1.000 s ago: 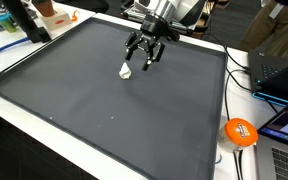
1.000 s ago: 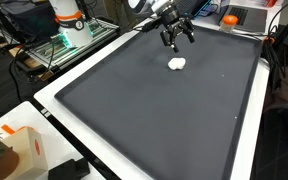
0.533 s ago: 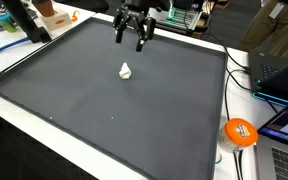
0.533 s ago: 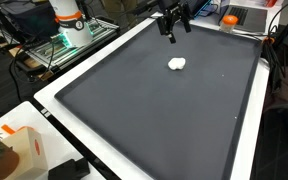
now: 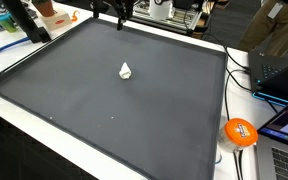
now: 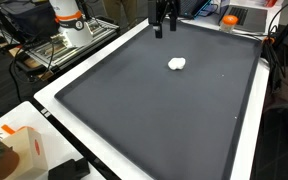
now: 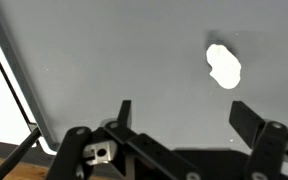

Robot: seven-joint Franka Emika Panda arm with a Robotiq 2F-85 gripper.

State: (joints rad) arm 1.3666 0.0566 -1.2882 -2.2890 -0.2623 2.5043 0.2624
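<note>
I should reach outward and lower my fingers around the white lump (image 5: 125, 71), because my open gripper is high above the mat's edge (image 5: 106, 25) nearest my base, short of the lump.
A small white crumpled lump (image 5: 126, 71) (image 6: 177, 63) lies alone on the dark grey mat (image 5: 104, 100) (image 6: 164, 110). In the wrist view the white lump (image 7: 223, 65) sits far above the jaws, well apart from them. My gripper (image 5: 121, 12) (image 6: 162, 22) hangs high over the mat's far edge, up near the top of both exterior views. My gripper (image 7: 184, 115) is open, its two dark fingers (image 7: 248, 122) spread wide with nothing between them.
An orange round object (image 5: 240, 132) lies beside the mat near laptops (image 5: 279, 70) and cables. A white and orange robot base (image 6: 69, 20) stands behind the mat. A white box (image 6: 19, 150) sits at the near corner. The white table top beyond the mat's dark edge (image 7: 4, 90) shows in the wrist view.
My gripper has risen from just above the white lump and pulled back toward the mat's far edge, staying open. The lump has not moved.
</note>
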